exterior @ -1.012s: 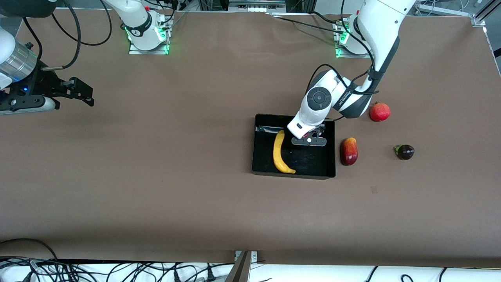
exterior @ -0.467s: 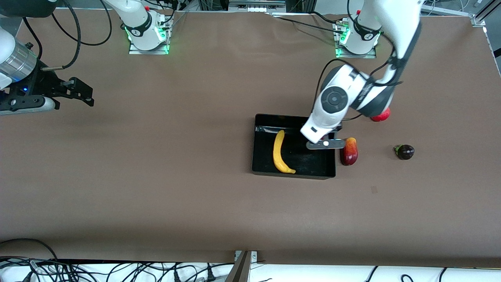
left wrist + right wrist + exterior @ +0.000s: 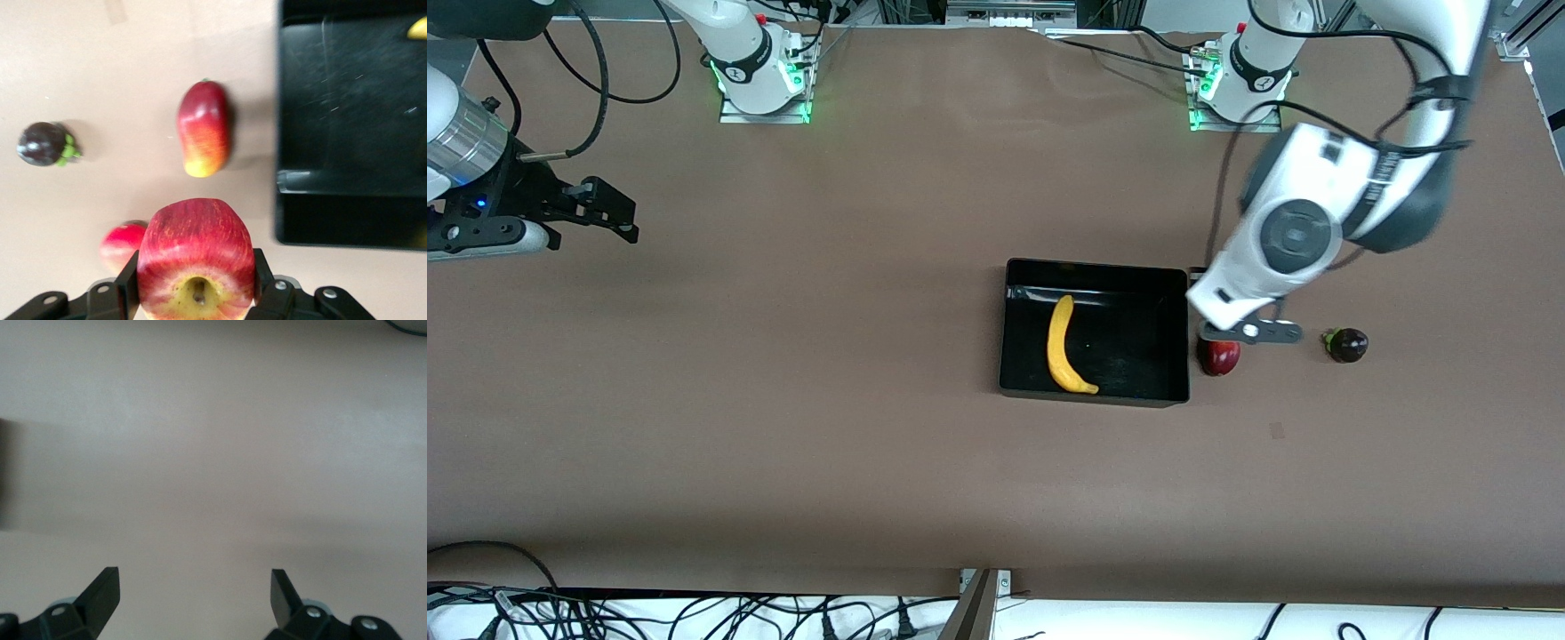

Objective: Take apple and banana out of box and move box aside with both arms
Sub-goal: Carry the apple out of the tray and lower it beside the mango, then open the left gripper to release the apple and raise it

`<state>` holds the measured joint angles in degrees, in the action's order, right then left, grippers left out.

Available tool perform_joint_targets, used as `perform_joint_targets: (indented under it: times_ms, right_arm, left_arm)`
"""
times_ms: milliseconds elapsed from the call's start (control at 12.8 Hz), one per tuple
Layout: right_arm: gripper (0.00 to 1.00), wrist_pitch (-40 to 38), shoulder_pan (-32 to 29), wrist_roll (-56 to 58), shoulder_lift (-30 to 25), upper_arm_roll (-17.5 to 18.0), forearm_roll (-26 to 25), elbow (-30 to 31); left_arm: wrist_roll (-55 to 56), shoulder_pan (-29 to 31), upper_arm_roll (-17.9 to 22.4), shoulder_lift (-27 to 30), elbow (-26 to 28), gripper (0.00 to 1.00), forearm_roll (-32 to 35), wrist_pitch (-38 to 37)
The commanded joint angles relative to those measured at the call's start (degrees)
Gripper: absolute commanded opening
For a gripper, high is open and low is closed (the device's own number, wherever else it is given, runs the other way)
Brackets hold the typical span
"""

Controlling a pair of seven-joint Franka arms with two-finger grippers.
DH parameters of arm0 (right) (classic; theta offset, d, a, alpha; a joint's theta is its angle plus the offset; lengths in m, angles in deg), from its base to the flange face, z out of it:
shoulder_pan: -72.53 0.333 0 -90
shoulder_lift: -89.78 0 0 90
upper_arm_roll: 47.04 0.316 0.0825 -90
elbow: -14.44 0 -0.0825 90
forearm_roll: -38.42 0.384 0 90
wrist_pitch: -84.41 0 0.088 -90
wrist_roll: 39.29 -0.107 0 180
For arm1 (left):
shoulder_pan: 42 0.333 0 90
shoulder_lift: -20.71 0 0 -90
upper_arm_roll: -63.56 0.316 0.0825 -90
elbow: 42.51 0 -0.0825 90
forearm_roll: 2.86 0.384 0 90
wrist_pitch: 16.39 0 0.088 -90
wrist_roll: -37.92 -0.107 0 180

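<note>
The mango's yellow end [image 3: 202, 163] points toward open table top [image 3: 168, 191] next to the black box. I keep lowering the red-yellow apple there with my left gripper until it rests.
My left gripper [image 3: 195, 268] is shut on the red-yellow apple [image 3: 197, 257] and holds it in the air over the table beside the black box [image 3: 1094, 266]. In the front view this gripper [image 3: 1249, 332] is over the red-yellow mango [image 3: 1218, 357], which it partly hides. The left wrist view shows the mango [image 3: 203, 130], the dark purple mangosteen [image 3: 43, 143], the red pomegranate [image 3: 120, 243] and the box [image 3: 353, 133]. The yellow banana [image 3: 1063, 347] lies in the box. The mangosteen [image 3: 1347, 344] lies toward the left arm's end. My right gripper [image 3: 614, 216] waits, open and empty [image 3: 195, 593], over bare table.
The brown table top runs wide around the box. The arm bases [image 3: 760, 80] stand along the table's edge farthest from the front camera. Cables [image 3: 694, 613] lie off the edge nearest to it.
My left arm has swung from over the box out toward the left arm's end, apple in its gripper, and now covers the pomegranate and part of the mango. The right arm has not moved.
</note>
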<state>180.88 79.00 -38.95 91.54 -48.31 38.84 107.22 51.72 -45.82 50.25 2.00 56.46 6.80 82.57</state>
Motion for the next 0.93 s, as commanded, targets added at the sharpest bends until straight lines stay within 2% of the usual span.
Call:
perform_joint_targets:
  times_ms: [0,311,467,623,701,778,856]
  right_arm:
    - [1.00,0.2,-0.7,0.6,0.2,0.4,0.0,-0.8]
    - [1.00,1.4,-0.7,0.5,0.4,0.4,0.2,-0.8]
    - [1.00,1.4,-0.7,0.5,0.6,0.4,0.1,-0.8]
    - [1.00,1.4,-0.6,0.5,0.6,0.4,0.1,-0.8]
    - [1.00,1.4,-0.6,0.5,0.6,0.4,0.1,-0.8]
    - [1.00,1.4,-0.7,0.5,0.6,0.4,0.1,-0.8]
    - [1.00,1.4,-0.7,0.5,0.6,0.4,0.1,-0.8]
  left_arm:
    - [-7.3,4.7,-0.7,3.1,7.7,0.23,1.2,0.8]
    - [-10.3,7.9,-0.7,9.6,26.4,0.23,0.8,16.4]
    - [-10.3,8.1,-0.7,11.0,35.9,0.23,0.7,28.9]
    - [-10.2,8.3,-0.6,9.5,40.8,0.24,0.7,39.5]
    - [-10.1,8.2,-0.6,7.8,41.1,0.26,0.8,42.6]
    - [-10.3,8.2,-0.6,6.9,41.0,0.50,1.2,43.5]
    - [-10.3,8.2,-0.7,7.2,40.9,1.00,1.3,43.5]
